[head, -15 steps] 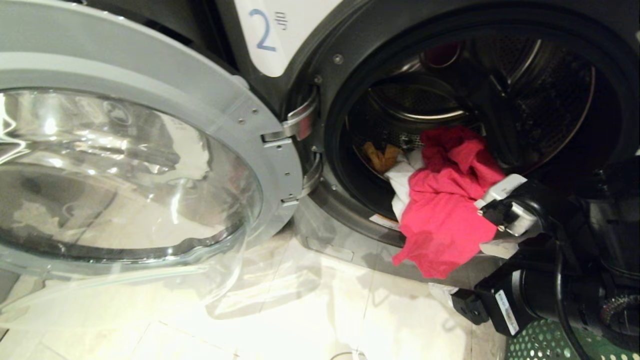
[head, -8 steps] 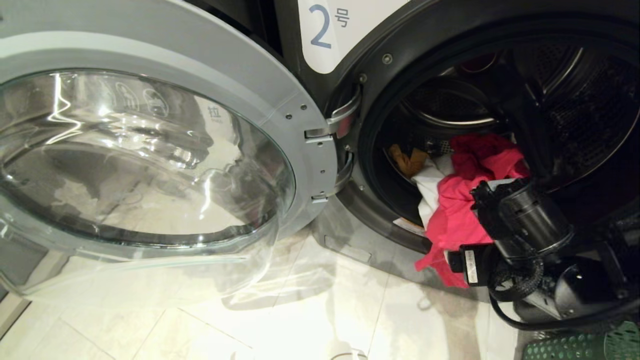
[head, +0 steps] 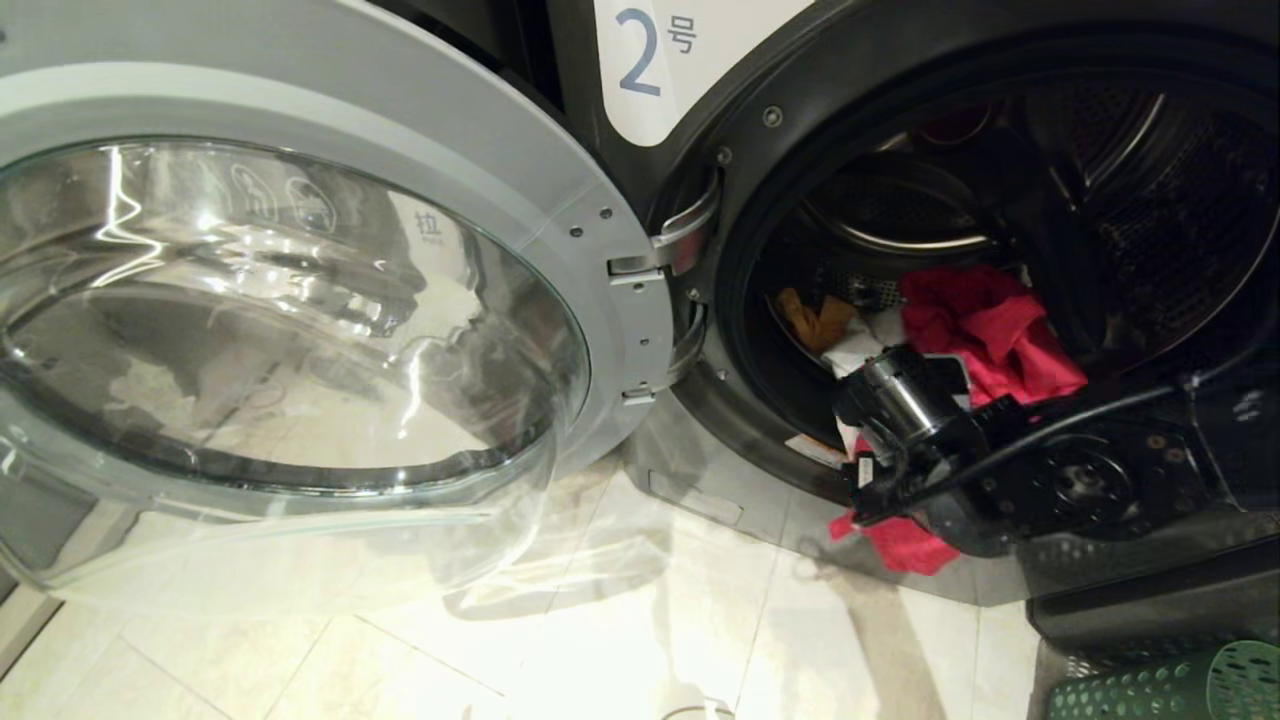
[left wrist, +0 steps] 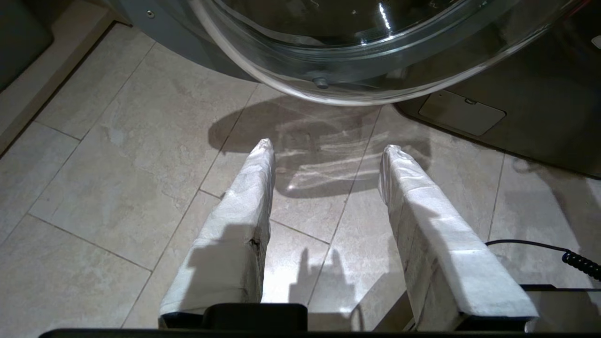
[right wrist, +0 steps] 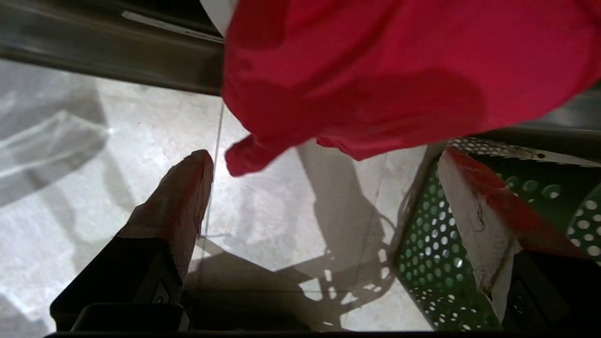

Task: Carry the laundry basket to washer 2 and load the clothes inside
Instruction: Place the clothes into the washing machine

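The white garment (head: 857, 343) has its edge (head: 847, 436) tucked under the pink-red fold, so I expect it to follow the pink-red garment inward when I push that one into the drum.
Washer 2 (head: 640, 60) stands with its round door (head: 300, 300) swung wide to the left. In its drum lie the clothes: a pink-red garment (head: 990, 330), a white one (head: 858, 352) and a mustard one (head: 815, 320). A fold of the pink-red garment (right wrist: 399, 70) hangs over the drum's lip toward the floor. My right arm (head: 1000, 470) reaches across the opening's lower edge. My right gripper (right wrist: 324, 157) is open just under that hanging fold and holds nothing. The green laundry basket (head: 1180, 685) stands at the lower right, close to one right finger (right wrist: 469, 206).
My left gripper (left wrist: 328, 146) hangs open and empty over the pale tiled floor (left wrist: 117, 164), below the door's glass bowl (left wrist: 352, 51). The washer's dark base panel (left wrist: 462, 112) lies beyond it. A black cable (left wrist: 563, 253) crosses the floor.
The head view shifted early on, so the washer sits further right. My right arm has since swung left and turned its wrist down in front of the hanging pink-red fold.
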Controlling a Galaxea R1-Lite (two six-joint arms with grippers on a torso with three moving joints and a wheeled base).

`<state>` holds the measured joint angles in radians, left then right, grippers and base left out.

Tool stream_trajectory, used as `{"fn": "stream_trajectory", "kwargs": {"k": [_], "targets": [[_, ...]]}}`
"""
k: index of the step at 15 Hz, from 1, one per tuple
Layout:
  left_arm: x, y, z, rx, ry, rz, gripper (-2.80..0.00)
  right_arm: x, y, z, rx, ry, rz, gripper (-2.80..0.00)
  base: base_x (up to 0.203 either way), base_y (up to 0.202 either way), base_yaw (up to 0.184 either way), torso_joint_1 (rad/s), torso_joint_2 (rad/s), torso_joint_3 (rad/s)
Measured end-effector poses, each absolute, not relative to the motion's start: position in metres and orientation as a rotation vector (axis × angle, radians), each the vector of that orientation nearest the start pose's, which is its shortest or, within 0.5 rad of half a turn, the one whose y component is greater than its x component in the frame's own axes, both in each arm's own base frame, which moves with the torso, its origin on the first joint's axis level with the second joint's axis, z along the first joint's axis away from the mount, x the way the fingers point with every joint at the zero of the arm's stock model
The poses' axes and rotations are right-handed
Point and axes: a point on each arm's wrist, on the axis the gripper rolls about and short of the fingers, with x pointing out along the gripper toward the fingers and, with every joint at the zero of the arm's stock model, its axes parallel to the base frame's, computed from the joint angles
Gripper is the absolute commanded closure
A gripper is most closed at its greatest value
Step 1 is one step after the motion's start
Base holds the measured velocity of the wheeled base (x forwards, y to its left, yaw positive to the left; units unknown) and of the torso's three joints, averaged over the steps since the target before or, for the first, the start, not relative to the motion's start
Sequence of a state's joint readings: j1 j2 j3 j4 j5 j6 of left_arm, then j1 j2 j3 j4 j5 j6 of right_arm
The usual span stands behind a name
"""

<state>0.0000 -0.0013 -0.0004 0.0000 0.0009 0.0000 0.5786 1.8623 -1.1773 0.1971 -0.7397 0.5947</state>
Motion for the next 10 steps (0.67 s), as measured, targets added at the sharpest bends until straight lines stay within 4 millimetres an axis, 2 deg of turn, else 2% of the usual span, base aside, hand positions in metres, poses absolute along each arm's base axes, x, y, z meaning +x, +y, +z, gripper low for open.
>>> {"fn": "stream_trajectory", "kwargs": {"k": [4, 10], "targets": [[-0.023, 0.000, 0.076, 0.000, -0.002, 0.000, 0.00, 0.314, 0.174, 0.157, 0.085, 0.617, -0.394, -2.80, 0.000, 0.000, 0.000, 0.000, 0.00, 0.000], [-0.023, 0.000, 0.076, 0.000, -0.002, 0.001, 0.00, 0.338, 0.155, 0.157, 0.123, 0.606, -0.479, -2.80, 0.000, 0.000, 0.000, 0.000, 0.00, 0.000]]}}
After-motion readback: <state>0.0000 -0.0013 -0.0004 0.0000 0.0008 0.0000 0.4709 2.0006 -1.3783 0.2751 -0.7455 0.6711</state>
